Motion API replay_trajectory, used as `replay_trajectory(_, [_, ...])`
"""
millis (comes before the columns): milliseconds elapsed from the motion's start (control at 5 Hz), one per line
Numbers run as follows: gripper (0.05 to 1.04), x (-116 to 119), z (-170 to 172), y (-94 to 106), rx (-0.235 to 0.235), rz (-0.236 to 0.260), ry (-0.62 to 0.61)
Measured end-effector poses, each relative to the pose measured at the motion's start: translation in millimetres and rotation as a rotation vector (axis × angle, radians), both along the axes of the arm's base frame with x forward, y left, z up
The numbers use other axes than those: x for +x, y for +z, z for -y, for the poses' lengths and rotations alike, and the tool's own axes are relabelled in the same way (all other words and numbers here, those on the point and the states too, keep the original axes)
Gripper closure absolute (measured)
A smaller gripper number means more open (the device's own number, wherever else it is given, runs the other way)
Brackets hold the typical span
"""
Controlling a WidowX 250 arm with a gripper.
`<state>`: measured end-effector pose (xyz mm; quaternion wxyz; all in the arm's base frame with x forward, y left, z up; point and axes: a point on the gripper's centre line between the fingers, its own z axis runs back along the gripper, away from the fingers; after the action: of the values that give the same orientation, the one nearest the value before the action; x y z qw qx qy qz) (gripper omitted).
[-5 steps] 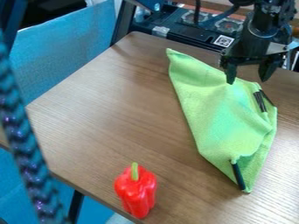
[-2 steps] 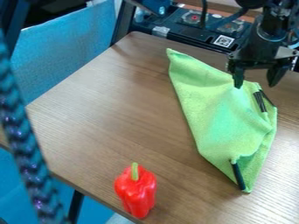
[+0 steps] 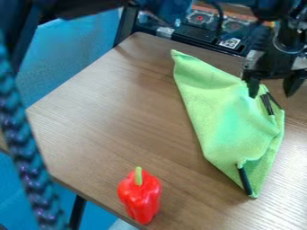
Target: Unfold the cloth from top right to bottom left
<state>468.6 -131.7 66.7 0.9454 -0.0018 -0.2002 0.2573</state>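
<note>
I am about to pull open the corner of the folded green cloth. The cloth bulges in the middle, so I should expect a small toy hidden inside.
My gripper (image 3: 271,92) hangs at the upper right, over the top right part of the green cloth (image 3: 225,114). Its two fingers stand apart and hold nothing. The cloth lies folded on the wooden table (image 3: 108,117), long and narrow, from a pointed corner at the top to a tip at the lower right. Black strips show along its right side and near the bottom tip. Whether a fingertip touches the cloth, I cannot tell.
A red toy pepper (image 3: 139,195) stands near the table's lower left edge. A blurred braided blue cord (image 3: 24,152) runs down the left side in the foreground. Black equipment (image 3: 192,38) sits beyond the table's far edge.
My gripper has moved right and slightly down, staying open. A dark blurred shape has come in at the top left. The cloth and the pepper have not moved.
</note>
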Motion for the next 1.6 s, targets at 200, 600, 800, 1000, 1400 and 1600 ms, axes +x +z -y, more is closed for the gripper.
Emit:
replay_trajectory(200, [0.083, 1.2, -0.3, -1.1, 0.007, 0.006, 0.003])
replay_trajectory(600, [0.083, 2.0, -0.8, -10.5, 0.032, 0.004, 0.004])
replay_trajectory(800, [0.083, 1.7, -1.6, -19.9, 0.044, -0.007, 0.009])
replay_trajectory(1000, [0.082, 4.7, 5.9, -22.3, 0.052, 0.004, 0.005])
replay_trajectory(1400, [0.130, 9.2, 6.3, -32.8, 0.081, -0.003, 0.017])
replay_trajectory(1600, [0.402, 9.2, 4.8, -38.1, 0.091, -0.012, 0.026])
